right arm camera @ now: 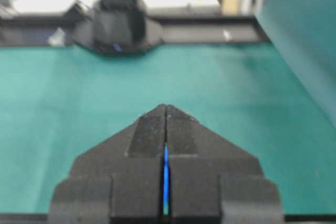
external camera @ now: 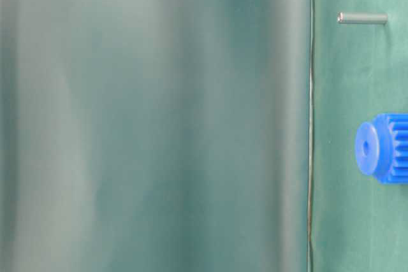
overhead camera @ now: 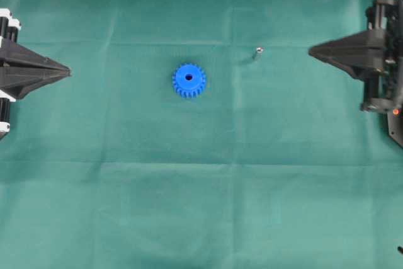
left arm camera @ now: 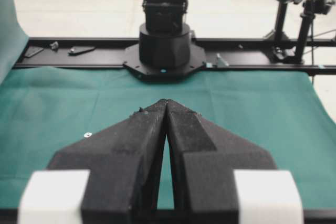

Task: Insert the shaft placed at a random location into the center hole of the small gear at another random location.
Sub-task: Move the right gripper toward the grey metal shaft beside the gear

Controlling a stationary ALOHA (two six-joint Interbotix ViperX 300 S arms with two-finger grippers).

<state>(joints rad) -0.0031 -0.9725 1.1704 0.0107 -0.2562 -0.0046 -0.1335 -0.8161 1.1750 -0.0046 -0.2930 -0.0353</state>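
Note:
My right gripper is moving toward the shaft's top end (external camera: 342, 18), and the shaft stands upright (external camera: 364, 18) and clear of the gear. My right gripper should carry on until its fingers are on either side of that end, then close.
The small blue gear (overhead camera: 189, 80) lies flat on the green cloth left of centre, with its center hole (overhead camera: 189, 77) facing up. The shaft (overhead camera: 257, 53) stands apart from it, up and to the right. The table-level view shows the gear (external camera: 386, 148), its hole (external camera: 366, 148) and the shaft (external camera: 362, 18). My left gripper (overhead camera: 68, 72) is shut and empty at the left edge, far from the gear. My right gripper (overhead camera: 310, 50) is shut and empty, right of the shaft. Both are shut in the left wrist view (left arm camera: 166, 101) and the right wrist view (right arm camera: 166, 106). A blue sliver (right arm camera: 166, 177) shows between the right fingers.
The green cloth (overhead camera: 201, 206) covers the whole table. The right arm's base (left arm camera: 165, 45) stands at the far end in the left wrist view, and the left arm's base (right arm camera: 116, 30) in the right wrist view. A tiny silver speck (left arm camera: 87, 134) lies left of the left fingers.

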